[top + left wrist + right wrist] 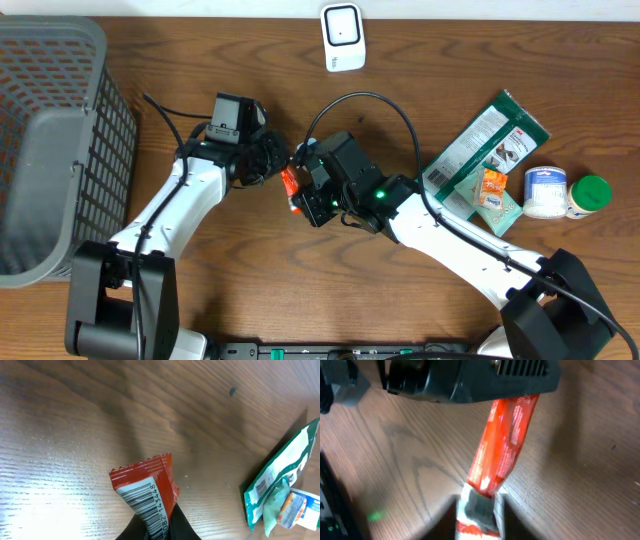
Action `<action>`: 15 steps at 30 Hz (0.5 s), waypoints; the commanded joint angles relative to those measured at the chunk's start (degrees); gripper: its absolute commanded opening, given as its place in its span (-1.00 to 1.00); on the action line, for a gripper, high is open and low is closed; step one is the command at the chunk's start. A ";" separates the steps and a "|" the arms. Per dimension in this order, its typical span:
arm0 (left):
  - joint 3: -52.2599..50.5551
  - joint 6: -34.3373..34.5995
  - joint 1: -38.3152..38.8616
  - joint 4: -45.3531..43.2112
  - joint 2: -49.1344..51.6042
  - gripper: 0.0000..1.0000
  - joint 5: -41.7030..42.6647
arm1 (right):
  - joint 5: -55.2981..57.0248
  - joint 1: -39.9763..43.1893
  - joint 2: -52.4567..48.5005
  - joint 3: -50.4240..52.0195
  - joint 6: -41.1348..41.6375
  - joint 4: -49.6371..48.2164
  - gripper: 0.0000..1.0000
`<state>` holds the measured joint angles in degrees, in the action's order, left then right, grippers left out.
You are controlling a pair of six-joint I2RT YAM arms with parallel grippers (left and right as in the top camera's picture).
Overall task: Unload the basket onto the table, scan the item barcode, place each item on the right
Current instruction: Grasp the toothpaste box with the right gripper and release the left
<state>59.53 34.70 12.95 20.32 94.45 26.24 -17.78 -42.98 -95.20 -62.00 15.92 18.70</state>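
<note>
I should turn the packet crosswise and hand its red middle [290, 182] to my right gripper, because my left gripper's fingers cover part of the barcode label [148, 505].
A red snack packet [291, 187] hangs above the table's middle, between my two grippers. My left gripper [276, 166] is shut on one end; in its wrist view the packet [147, 487] sticks out of the black fingers [182, 527], its white barcode label [142, 500] facing the camera. My right gripper [306, 203] has its fingers [510, 520] parted, with the packet's [502, 445] other, white-and-red end lying between them. In that view the left gripper's black body [470, 380] covers the packet's far end. A white scanner [342, 37] stands at the table's back edge.
A grey mesh basket [50, 150] fills the left side. At the right lie a green pouch [485, 150], a small orange packet [492, 188], a white jar [545, 192] and a green-capped bottle [590, 195]. The green pouch [280, 480] also shows in the left wrist view.
</note>
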 commanded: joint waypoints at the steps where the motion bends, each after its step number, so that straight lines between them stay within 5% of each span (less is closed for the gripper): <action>1: -0.33 0.96 -0.04 0.17 0.63 -0.85 -0.33 | 0.35 0.83 1.22 -0.70 -0.11 -0.74 0.38; 8: -0.15 5.53 -0.04 5.86 0.63 -0.86 -3.52 | -1.77 2.86 1.22 -2.40 -0.81 1.44 0.28; 15: 1.11 2.19 -0.22 4.39 0.59 -0.86 3.69 | -6.34 3.28 1.22 -2.49 2.32 1.36 -0.03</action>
<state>59.53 39.55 12.95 25.56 94.50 25.93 -19.31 -40.18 -95.18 -63.05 16.51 20.23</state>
